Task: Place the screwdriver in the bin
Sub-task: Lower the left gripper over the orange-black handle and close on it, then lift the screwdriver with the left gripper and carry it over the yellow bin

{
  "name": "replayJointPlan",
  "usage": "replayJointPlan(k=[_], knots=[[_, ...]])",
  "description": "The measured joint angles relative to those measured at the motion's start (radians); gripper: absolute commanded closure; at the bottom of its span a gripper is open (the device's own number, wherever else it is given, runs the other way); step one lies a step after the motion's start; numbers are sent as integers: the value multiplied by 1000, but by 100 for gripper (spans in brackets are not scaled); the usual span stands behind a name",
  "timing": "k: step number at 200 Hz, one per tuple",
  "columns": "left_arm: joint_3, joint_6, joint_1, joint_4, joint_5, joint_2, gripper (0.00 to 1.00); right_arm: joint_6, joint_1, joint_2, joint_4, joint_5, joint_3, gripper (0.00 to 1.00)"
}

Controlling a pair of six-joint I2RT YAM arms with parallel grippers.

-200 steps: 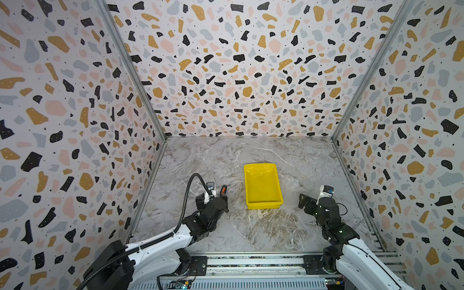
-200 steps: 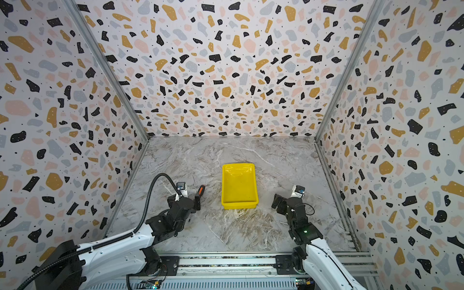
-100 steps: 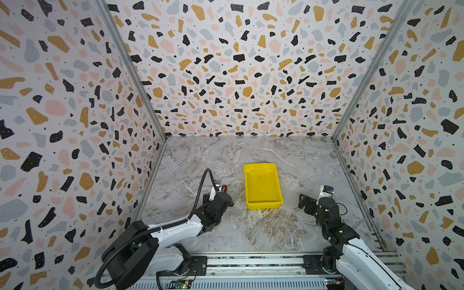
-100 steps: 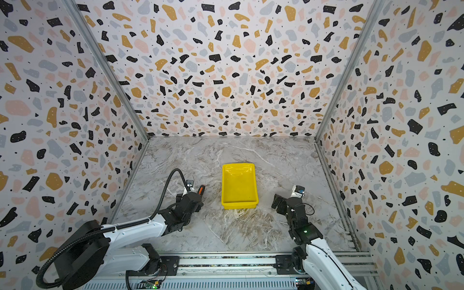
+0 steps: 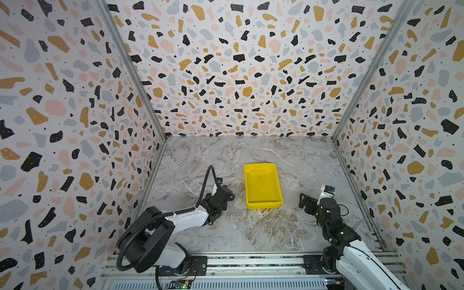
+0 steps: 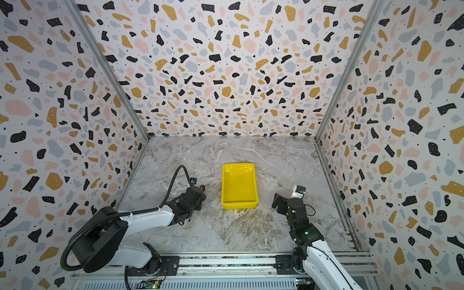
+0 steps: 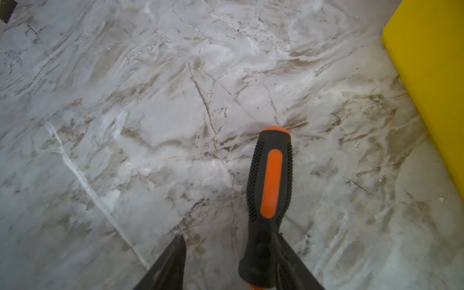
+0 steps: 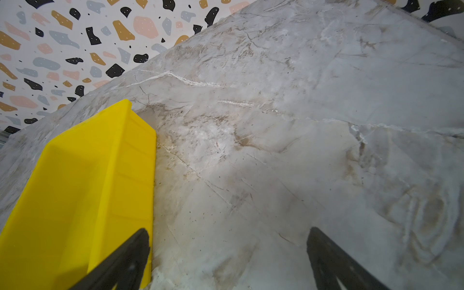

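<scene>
Next, my left gripper opens, centers itself over the neck (image 7: pixel 261 241) and closes before lifting, because the screwdriver handle's neck (image 7: pixel 260 248) lies off-center against one of its fingers.
The screwdriver (image 7: pixel 272 180) lies on the marble table, its orange-and-black handle pointing away from the wrist camera. My left gripper (image 7: pixel 231 236) is low over it and open: one finger touches the handle's neck, the other stands apart with bare table between. The shaft is hidden under the gripper. In both top views only the handle's orange end (image 5: pixel 226 186) (image 6: pixel 202 187) peeks out past the left gripper (image 5: pixel 222 194). The yellow bin (image 5: pixel 263 204) (image 6: pixel 239 204) (image 7: pixel 431 75) sits just right of it, nothing inside. My right gripper (image 5: pixel 305 200) (image 8: pixel 227 231) hangs open beside the bin (image 8: pixel 82 175).
Terrazzo-patterned walls close the marble table (image 5: pixel 251 231) on the left, back and right. A metal rail (image 5: pixel 251 262) runs along the front edge under both arm bases. The left arm's black cable (image 5: pixel 207 180) loops up above its wrist.
The left arm has stretched forward and down over the screwdriver, covering more of it, and its jaws have narrowed. The right arm and the bin have not moved.
</scene>
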Motion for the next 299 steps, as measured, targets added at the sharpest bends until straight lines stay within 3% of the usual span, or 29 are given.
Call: replayJointPlan(k=[73, 101, 129, 167, 217, 299], knots=[[34, -1, 0, -39, 0, 36, 47, 5, 1, -8, -3, 0, 0, 1], [34, -1, 0, -40, 0, 36, 30, 7, 1, -8, -6, 0, 0, 1], [34, -1, 0, -41, 1, 50, 27, 8, 1, -8, -6, 1, 0, 1], [34, 0, 0, -48, 8, 59, 52, 10, 1, -14, -7, 4, 0, 1], [34, 6, 0, -48, 19, 59, 68, 11, 1, -14, -8, 7, 0, 1], [31, 0, 0, -55, 31, -33, 76, 22, 1, 7, -13, 23, 0, 1]])
